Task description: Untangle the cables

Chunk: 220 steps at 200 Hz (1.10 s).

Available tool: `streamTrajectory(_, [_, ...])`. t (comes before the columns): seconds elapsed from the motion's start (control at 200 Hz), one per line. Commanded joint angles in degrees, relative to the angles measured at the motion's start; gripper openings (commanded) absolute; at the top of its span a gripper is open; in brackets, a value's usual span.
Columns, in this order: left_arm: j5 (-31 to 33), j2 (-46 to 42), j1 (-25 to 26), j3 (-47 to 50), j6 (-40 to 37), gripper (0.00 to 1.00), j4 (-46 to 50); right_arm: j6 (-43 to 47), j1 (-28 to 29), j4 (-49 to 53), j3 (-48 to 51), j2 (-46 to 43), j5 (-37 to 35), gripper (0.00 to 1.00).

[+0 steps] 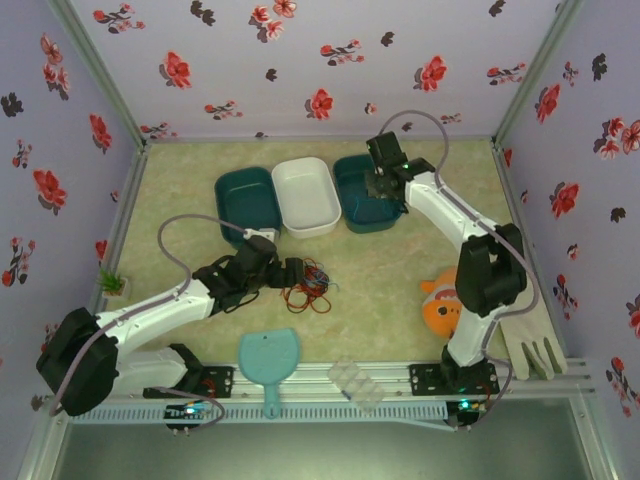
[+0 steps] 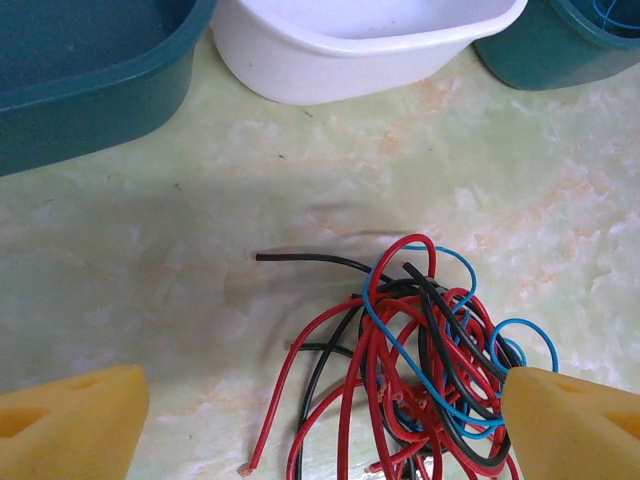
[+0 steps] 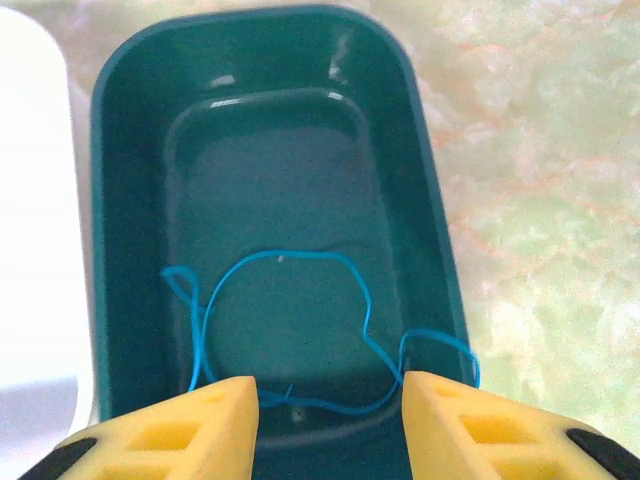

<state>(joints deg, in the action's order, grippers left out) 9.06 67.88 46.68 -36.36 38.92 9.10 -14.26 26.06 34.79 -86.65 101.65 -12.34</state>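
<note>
My left gripper should keep the tangle still while my right gripper pulls the blue cable out, since I see the blue cable wound through the red and black cables.
A tangle of red, black and blue cables lies on the marbled table, seen from above as a small knot. My left gripper hovers over it, open, its yellow fingers either side of the tangle and touching nothing. A loose blue cable lies inside the right teal bin, one loop hanging over its rim. My right gripper hangs open above that bin, its fingers clear of the cable.
A left teal bin and a white bin stand beside the right teal one. An orange fish toy, a grey glove, a blue dustpan and a clear tray lie along the near edge. A small green plant stands at the left.
</note>
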Motion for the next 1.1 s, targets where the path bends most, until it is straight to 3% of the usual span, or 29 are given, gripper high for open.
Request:
streamTrajectory(0.0, [1.60, -0.65, 0.01, -0.69, 1.25, 0.92, 1.01, -2.50, 3.95, 2.43, 2.65, -6.07, -1.07, 0.43])
streamTrajectory(0.2, [1.44, 0.99, -0.55, -1.84, 1.56, 0.87, 0.22, -10.24, 8.11, 2.86, 9.29, -11.35, 0.49, 0.42])
streamTrajectory(0.455, [-1.40, 5.77, -0.87, -4.50, 2.22, 0.77, -1.82, -24.07, 11.90, -7.97, 19.24, -14.55, 14.51, 0.40])
streamTrajectory(0.665, [-4.12, 9.23, -0.89, -5.56, 2.39, 0.71, -3.48, -30.60, 15.09, -10.70, 21.60, -10.81, 20.48, 0.37])
streamTrajectory(1.095, [-4.63, 12.58, -0.97, -4.77, 2.95, 0.62, -4.69, -37.65, 19.28, -13.25, 24.06, -4.13, 25.08, 0.35])
